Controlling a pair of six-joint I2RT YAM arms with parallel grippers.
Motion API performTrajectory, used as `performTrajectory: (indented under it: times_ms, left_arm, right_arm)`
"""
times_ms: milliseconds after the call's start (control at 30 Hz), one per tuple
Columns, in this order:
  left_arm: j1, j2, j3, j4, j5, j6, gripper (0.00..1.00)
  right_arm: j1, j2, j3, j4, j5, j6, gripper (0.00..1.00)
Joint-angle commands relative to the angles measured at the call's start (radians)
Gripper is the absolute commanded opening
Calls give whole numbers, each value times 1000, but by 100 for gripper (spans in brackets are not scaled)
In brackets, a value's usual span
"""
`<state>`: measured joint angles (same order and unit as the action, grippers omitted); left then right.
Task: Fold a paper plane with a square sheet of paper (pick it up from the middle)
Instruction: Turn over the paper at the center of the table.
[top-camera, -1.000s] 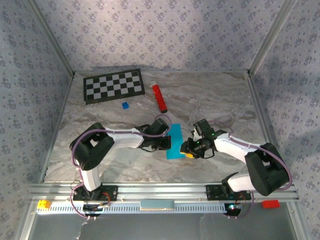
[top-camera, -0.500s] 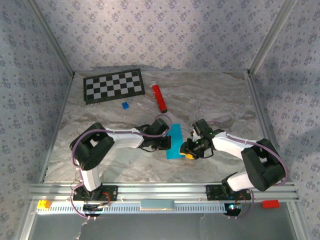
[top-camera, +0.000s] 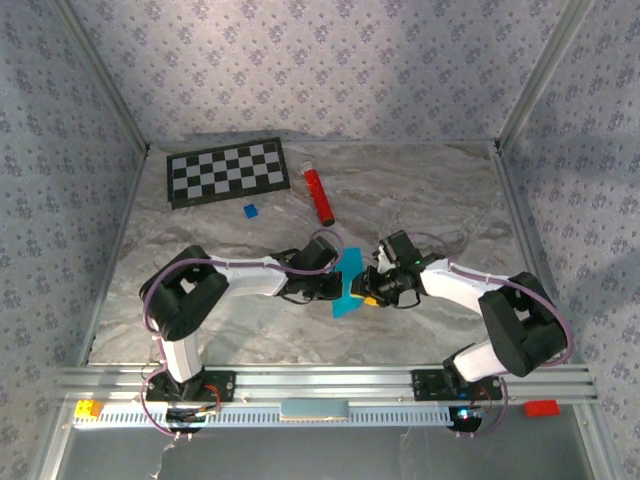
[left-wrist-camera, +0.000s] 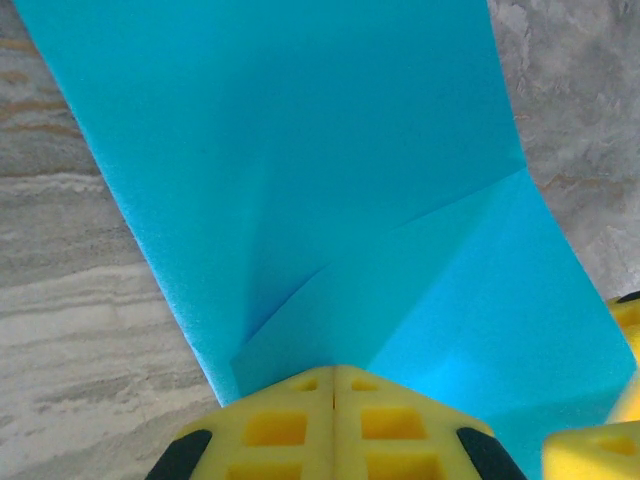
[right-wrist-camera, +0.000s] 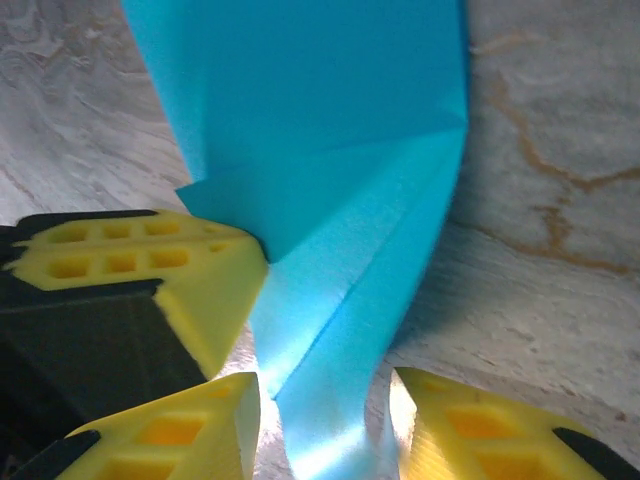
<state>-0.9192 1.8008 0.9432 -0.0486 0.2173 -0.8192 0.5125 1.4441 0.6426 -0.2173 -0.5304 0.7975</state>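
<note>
The raised flap (right-wrist-camera: 330, 400) runs between the right gripper's open fingers, so the robot should keep moving that gripper toward the paper's crease (right-wrist-camera: 400, 137) until it closes on the flap.
The cyan-blue sheet of paper (top-camera: 350, 268) lies mid-table, folded into a narrow strip with a diagonal crease. One flap rises off the marble. My left gripper (top-camera: 335, 290) is shut on its left edge. In the left wrist view the yellow pads (left-wrist-camera: 290, 425) meet with the paper (left-wrist-camera: 300, 150) beneath them. My right gripper (top-camera: 366, 293) stands open at the strip's right side. In the right wrist view the raised paper edge (right-wrist-camera: 330, 120) runs down between my right gripper's (right-wrist-camera: 325, 425) spread fingers. The left gripper's fingers (right-wrist-camera: 150, 260) show beside it.
A red cylinder (top-camera: 319, 195) and a tiny dark-blue block (top-camera: 250, 211) lie behind the paper, with a checkerboard mat (top-camera: 227, 171) at the back left. A red brick (top-camera: 541, 407) and a yellow brick (top-camera: 86, 408) sit on the front rail.
My right gripper has slid left to the paper, and the paper's right side has lifted between its fingers. The left gripper has held still.
</note>
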Motion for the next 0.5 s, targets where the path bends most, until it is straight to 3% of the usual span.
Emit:
performTrajectory:
  times_ms: [0,467]
  left_arm:
    - [-5,-4,-10,-31,3,21,0]
    - [-1,-12,-10,-33,-1,17,0]
  right_arm:
    - [-11,27,29,18,-8,3,41]
    - [-60,68,-6,125,-15,47,41]
